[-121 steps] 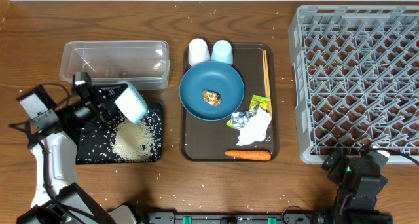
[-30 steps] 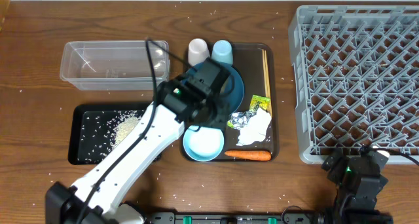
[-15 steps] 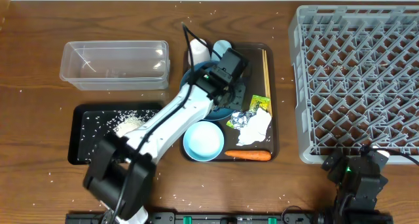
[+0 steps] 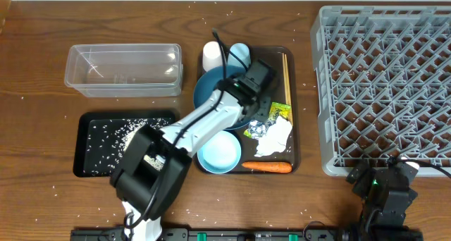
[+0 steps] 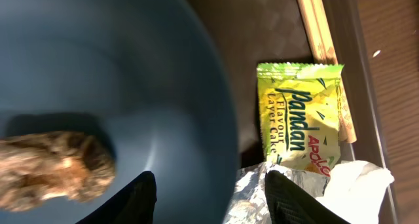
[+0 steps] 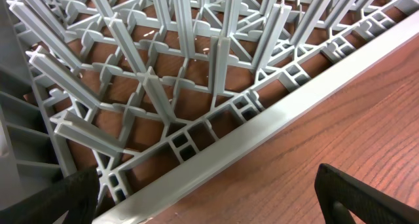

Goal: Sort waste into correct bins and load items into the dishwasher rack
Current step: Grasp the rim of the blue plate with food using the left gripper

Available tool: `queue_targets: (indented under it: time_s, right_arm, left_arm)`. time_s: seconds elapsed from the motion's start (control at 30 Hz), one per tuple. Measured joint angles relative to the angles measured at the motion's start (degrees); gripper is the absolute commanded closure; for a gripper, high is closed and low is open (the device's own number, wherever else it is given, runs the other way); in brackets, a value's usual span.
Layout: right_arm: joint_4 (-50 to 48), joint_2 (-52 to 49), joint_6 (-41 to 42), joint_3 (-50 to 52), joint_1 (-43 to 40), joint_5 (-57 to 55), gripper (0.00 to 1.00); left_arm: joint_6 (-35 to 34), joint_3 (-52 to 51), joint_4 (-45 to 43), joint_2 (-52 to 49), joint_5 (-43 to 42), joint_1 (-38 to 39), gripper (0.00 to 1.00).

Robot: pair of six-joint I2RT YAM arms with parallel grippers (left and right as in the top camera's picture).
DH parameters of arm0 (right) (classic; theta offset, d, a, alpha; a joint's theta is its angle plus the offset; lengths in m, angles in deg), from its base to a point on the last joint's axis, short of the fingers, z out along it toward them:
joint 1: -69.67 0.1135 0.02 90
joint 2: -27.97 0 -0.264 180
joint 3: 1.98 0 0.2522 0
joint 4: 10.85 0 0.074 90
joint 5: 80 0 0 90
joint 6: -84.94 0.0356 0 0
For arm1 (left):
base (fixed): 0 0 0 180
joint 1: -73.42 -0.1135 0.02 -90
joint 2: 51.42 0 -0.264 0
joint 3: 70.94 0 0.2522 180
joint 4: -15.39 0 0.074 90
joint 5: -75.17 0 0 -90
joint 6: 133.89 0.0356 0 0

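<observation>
The dark-blue plate's rim (image 5: 236, 142) is between my left gripper's open fingers, with one on each side. I should keep lowering them until they can pinch that edge (image 5: 234, 185) of the plate.
My left gripper (image 4: 255, 114) (image 5: 213, 201) hangs open over the right rim of the dark-blue plate (image 4: 206, 93) (image 5: 131, 73). One finger is over the plate's inside, the other over the foil ball (image 4: 259, 129) (image 5: 255, 191). Nothing is held. A brown food lump (image 5: 52, 165) lies on the plate. The green-yellow packet (image 4: 280, 114) (image 5: 301, 116), napkin (image 4: 278, 139) (image 5: 359, 185), carrot (image 4: 268, 167) and chopsticks (image 4: 285, 72) (image 5: 319, 27) lie beside it. The light-blue bowl (image 4: 218, 155) stands upright in front of the plate. My right gripper (image 4: 384, 184) (image 6: 209, 204) is open at the dishwasher rack's (image 4: 387, 79) (image 6: 196, 106) near edge.
A white cup (image 4: 213, 54) and a light-blue cup (image 4: 239, 54) stand at the back of the brown serving tray (image 4: 270, 72). The clear tub (image 4: 123, 70) is at the left. In front of it the black tray (image 4: 95, 128) holds white rice (image 4: 130, 135). Grains are scattered over the table.
The bowl, held over the black tray four seconds ago, now sits on the brown tray. In the last second my left gripper moved right and back, over the plate's right rim.
</observation>
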Motion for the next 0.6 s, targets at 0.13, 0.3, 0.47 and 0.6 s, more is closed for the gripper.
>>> queue_targets:
  time_s: [0.13, 0.3, 0.47, 0.6]
  right_arm:
    - [0.0, 0.0, 0.0, 0.0, 0.0, 0.0, 0.01]
    - [0.0, 0.0, 0.0, 0.0, 0.0, 0.0, 0.01]
    - [0.0, 0.0, 0.0, 0.0, 0.0, 0.0, 0.01]
    - [0.0, 0.0, 0.0, 0.0, 0.0, 0.0, 0.01]
  left_arm:
    - [0.0, 0.0, -0.3, -1.0, 4.2, 2.9, 0.46]
    - [0.0, 0.0, -0.8, -1.9, 8.7, 4.8, 0.46]
    - [0.0, 0.0, -2.1, -4.1, 10.9, 4.3, 0.47]
    - [0.0, 0.0, -3.4, -5.7, 11.4, 4.2, 0.51]
